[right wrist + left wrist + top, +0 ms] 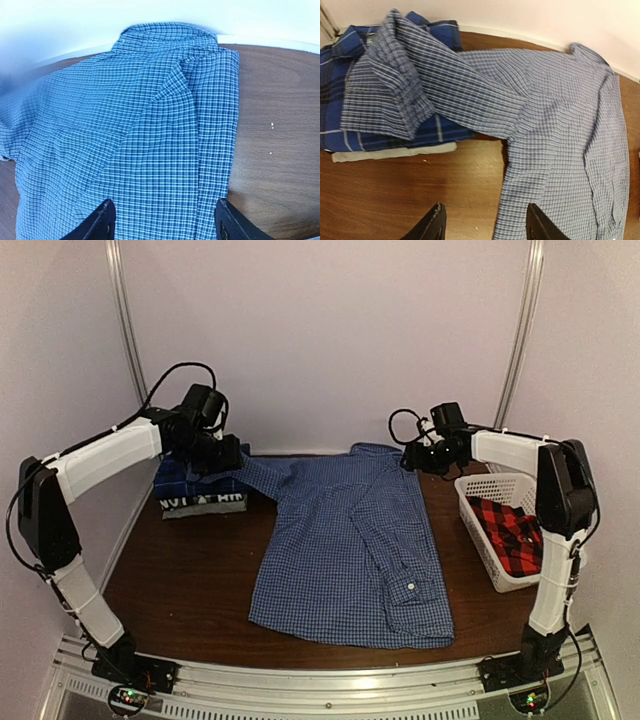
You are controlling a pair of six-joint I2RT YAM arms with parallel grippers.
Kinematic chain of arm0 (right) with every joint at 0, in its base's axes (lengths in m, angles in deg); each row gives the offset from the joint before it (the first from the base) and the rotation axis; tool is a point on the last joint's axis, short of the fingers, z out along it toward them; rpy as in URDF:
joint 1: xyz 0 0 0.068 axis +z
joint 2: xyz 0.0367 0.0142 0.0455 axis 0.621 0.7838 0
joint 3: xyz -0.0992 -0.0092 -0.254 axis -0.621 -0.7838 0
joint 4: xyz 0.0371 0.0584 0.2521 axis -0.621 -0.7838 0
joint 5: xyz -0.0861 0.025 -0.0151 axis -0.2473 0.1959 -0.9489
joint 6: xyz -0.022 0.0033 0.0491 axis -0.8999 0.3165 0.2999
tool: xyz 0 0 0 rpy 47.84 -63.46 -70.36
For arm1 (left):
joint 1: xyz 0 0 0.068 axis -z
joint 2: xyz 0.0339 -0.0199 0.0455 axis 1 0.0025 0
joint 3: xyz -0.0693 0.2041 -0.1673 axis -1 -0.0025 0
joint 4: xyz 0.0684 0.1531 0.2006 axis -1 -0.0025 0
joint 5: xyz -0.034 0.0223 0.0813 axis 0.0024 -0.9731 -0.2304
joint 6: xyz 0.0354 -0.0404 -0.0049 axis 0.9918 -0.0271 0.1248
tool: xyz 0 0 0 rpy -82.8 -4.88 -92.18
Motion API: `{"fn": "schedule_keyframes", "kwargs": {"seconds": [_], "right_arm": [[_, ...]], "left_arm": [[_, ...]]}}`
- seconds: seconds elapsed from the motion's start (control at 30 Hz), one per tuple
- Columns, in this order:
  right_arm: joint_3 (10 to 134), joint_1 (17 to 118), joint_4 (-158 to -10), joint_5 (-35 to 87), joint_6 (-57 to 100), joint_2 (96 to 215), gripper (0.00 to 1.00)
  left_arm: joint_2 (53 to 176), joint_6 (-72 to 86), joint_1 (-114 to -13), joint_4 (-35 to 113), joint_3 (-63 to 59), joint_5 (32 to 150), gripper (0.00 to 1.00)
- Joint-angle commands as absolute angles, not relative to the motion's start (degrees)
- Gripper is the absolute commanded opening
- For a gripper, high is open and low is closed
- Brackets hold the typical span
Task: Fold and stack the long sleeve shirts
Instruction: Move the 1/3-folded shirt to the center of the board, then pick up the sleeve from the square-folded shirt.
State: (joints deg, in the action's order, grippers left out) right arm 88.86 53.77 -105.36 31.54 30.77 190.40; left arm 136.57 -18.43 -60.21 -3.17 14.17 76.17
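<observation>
The sleeve point(263, 478) should come away by itself when I lift it and leave the stack folded, because its end lies loose point(377, 117) over the darker blue plaid shirt.
The blue-and-white fine check shirt point(350, 540) lies spread across the middle of the table, collar at the back. Its right side is folded inward point(210, 125). Its left sleeve point(405, 85) drapes over the folded darker blue plaid shirt point(178, 478) point(335, 65) at the back left. The red-and-black plaid shirt point(508, 530) lies in the basket on the right. My left gripper point(225, 453) point(485, 227) hangs open above bare table and the shirt's left edge, holding nothing. My right gripper point(415, 458) point(165, 225) stands open over the shirt's folded right side near the collar point(170, 30).
A white slatted basket point(497, 483) stands at the right edge. Under the dark plaid shirt sits a folded black item with white lettering point(205, 502) and a pale layer point(395, 152). White walls close the back and sides. Bare wood point(180, 580) shows front left.
</observation>
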Motion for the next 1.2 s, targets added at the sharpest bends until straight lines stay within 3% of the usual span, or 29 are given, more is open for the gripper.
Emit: {"fn": "schedule_keyframes", "kwargs": {"seconds": [0.0, 0.37, 0.6, 0.73, 0.97, 1.17], "right_arm": [[86.4, 56.8, -103.3, 30.5, 30.7, 186.5, 0.70], [79.9, 63.9, -98.3, 29.4, 31.4, 178.9, 0.73], [76.7, 66.9, -96.7, 29.2, 31.8, 176.3, 0.73], [75.4, 68.1, -96.4, 29.2, 31.8, 175.4, 0.73], [72.8, 70.8, -93.3, 29.2, 31.4, 173.1, 0.72], [70.1, 74.0, -87.6, 28.0, 30.1, 171.0, 0.72]], "left_arm": [[136.6, -16.1, -66.1, 0.6, 13.0, 75.0, 0.57], [147.4, -13.5, -72.9, 5.0, 18.5, 78.2, 0.56], [152.6, -12.4, -73.4, 4.9, 23.5, 74.0, 0.53], [153.3, -12.2, -73.4, 5.0, 23.8, 72.6, 0.41], [150.5, -9.7, -73.4, 4.6, 23.0, 78.0, 0.07], [145.4, -10.2, -72.8, 4.6, 22.2, 91.0, 0.00]]}}
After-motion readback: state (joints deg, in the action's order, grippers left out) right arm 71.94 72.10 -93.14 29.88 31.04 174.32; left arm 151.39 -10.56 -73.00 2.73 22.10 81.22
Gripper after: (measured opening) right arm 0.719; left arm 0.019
